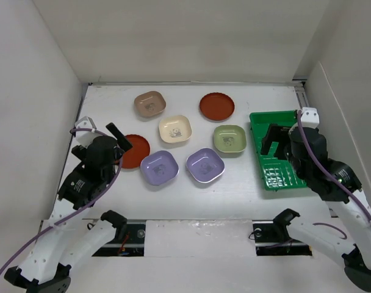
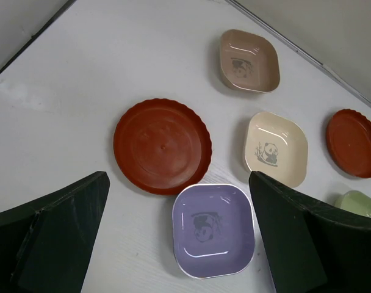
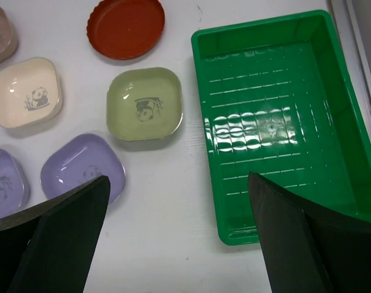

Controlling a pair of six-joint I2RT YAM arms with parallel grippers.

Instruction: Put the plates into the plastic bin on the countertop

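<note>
My right gripper is on its way to the red-orange rim beside a clear gap between the far red-orange plate and the cream plate. It should go on toward that rim and then close.
Seven plates lie on the white countertop: tan, red-orange, cream, sage green, a second red-orange, and two lavender. The green plastic bin stands at the right and holds nothing. My left gripper is open and empty above the left red-orange plate and lavender plate. My right gripper is open and empty over the bin's near left corner, with the sage plate to its left.
White walls close in the left, back and right sides. A metal rail runs along the right edge behind the bin. The arm bases and cables sit at the near edge.
</note>
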